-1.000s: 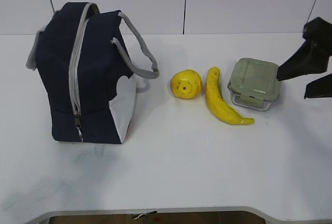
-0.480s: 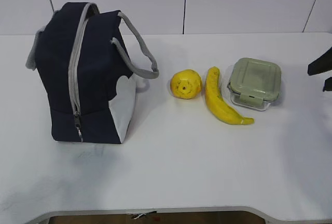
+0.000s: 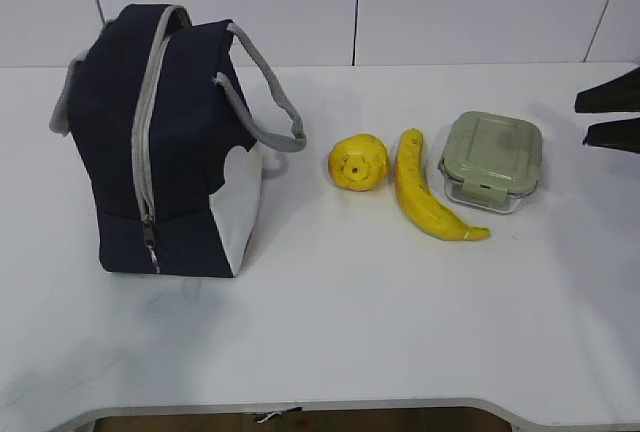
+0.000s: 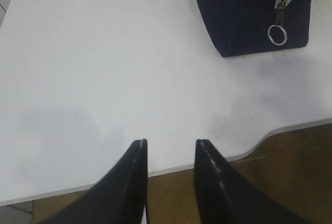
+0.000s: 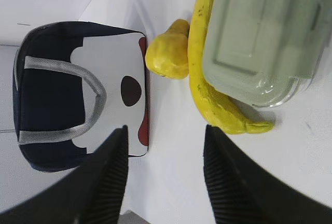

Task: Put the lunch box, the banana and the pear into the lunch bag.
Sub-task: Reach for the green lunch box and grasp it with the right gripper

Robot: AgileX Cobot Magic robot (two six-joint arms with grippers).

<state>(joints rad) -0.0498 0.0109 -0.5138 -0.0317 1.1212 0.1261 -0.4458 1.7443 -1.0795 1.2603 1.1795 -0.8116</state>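
The lunch bag's side [image 3: 203, 102] will flop outward when I push the lunch box in, because the grey zipper pull [image 3: 149, 232] is low on the front.
The navy lunch bag [image 3: 170, 142] stands on the left of the white table, its grey zipper pull [image 3: 150, 235] low on the front. Right of it lie the yellow pear [image 3: 359, 163], the banana [image 3: 430, 202] and the green-lidded lunch box [image 3: 491, 160], side by side. My right gripper [image 3: 582, 120] is open and empty at the right edge, just right of the lunch box, fingers pointing left. In the right wrist view my right gripper [image 5: 166, 130] faces the lunch box [image 5: 264, 42], banana [image 5: 207, 79], pear [image 5: 168, 53] and bag [image 5: 78, 94]. My left gripper [image 4: 170, 143] is open and empty over the table's front edge.
The bag [image 4: 254, 16] with its zipper ring [image 4: 277, 33] shows at the top right of the left wrist view. The table's front edge [image 4: 259, 146] curves in below it. A white panelled wall [image 3: 400, 2] stands behind the table.
My right gripper drew back toward the right edge, then turned so its open fingers lie level, pointing left. The bag, fruit and lunch box have not moved.
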